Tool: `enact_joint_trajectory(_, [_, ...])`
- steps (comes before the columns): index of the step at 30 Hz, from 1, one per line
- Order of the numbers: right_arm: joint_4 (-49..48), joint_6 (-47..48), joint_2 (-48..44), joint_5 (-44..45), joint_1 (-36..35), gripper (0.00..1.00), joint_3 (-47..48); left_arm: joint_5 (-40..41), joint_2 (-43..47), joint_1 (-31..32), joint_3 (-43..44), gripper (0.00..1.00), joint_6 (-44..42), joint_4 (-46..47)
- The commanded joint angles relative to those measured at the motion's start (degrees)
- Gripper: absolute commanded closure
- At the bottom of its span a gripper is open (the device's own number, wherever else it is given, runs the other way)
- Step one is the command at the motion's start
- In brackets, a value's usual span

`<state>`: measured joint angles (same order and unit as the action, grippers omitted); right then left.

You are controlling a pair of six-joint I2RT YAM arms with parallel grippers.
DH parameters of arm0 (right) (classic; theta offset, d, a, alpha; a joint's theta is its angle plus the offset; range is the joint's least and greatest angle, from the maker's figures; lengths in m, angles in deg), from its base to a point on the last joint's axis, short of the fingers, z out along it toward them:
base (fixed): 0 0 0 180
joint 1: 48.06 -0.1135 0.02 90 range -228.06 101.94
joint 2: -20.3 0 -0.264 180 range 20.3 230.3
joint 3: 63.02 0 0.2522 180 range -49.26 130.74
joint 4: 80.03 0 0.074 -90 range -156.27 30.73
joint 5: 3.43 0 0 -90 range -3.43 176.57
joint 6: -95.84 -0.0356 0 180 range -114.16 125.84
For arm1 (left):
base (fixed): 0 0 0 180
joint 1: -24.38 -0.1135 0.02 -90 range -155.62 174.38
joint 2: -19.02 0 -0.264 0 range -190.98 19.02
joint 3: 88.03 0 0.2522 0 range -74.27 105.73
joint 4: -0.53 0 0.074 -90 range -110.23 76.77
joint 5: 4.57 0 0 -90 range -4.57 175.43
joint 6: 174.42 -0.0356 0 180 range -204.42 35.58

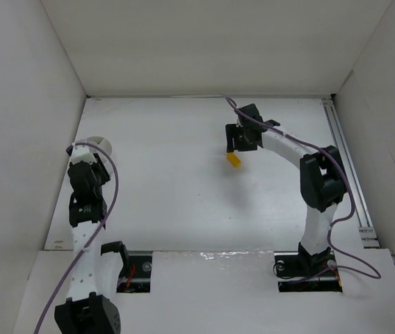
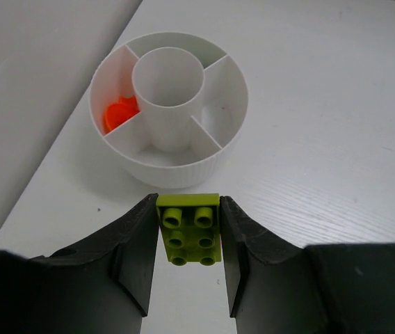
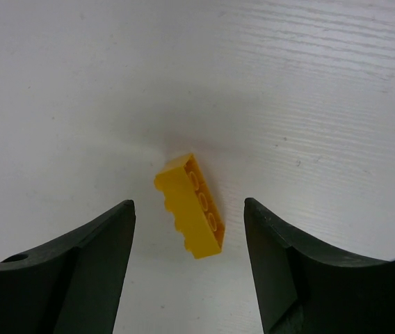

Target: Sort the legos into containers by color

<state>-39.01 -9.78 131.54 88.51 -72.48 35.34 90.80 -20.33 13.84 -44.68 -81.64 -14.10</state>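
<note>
The lime lego is hanging short of the container's near rim (image 2: 176, 167), so next my left gripper moves it over the empty near compartment (image 2: 164, 157) and lowers it before letting go.
My left gripper (image 2: 188, 209) is shut on a lime lego (image 2: 189, 233), studs toward the camera, just short of the round white container (image 2: 173, 175). The container has a centre tube and several outer compartments. An orange lego (image 2: 119, 113) lies in its left compartment. In the top view the container (image 1: 99, 141) sits at the table's far left, with the left gripper (image 1: 83, 154) beside it. My right gripper (image 3: 188, 205) stands open over a yellow lego (image 3: 190, 207). That lego is tipped on its side between the jaws and touches neither finger. The top view shows it (image 1: 234, 160) just below the right gripper (image 1: 236, 147).
White walls close in the table on the left, back and right. A metal rail (image 1: 343, 167) runs along the right edge. The container stands close to the left wall (image 2: 37, 83).
</note>
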Motion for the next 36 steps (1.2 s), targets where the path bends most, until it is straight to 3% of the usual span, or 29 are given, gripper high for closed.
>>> enact_joint_trajectory(1, [-0.54,2.87,-4.27,-7.8,0.43,0.31,1.36,-7.1,-2.3,-4.91,2.14,1.0,-2.61,3.5])
enact_joint_trajectory(5, [-1.25,3.66,-4.81,-15.1,0.43,0.32,1.36,-10.28,-7.05,-10.8,3.46,1.0,-2.61,5.51])
enact_joint_trajectory(8, [-1.25,3.66,-3.49,-16.26,0.43,0.33,2.94,-17.9,-8.37,-15.37,3.46,1.0,-2.61,9.64])
enact_joint_trajectory(18, [-2.57,3.05,-2.17,-23.46,-0.62,0.35,4.96,-23.82,-10.13,-15.38,0.13,1.0,-4.36,20.62])
enact_joint_trajectory(25, [-2.04,1.99,-0.94,-23.47,-0.62,0.35,6.37,-23.3,-13.2,-15.38,-1.99,1.0,-6.48,26.69])
enact_joint_trajectory(36, [-1.51,0.94,0.73,-24.61,-0.62,0.36,8.22,-22.77,-22.52,-15.38,0.74,1.0,-6.48,28.81])
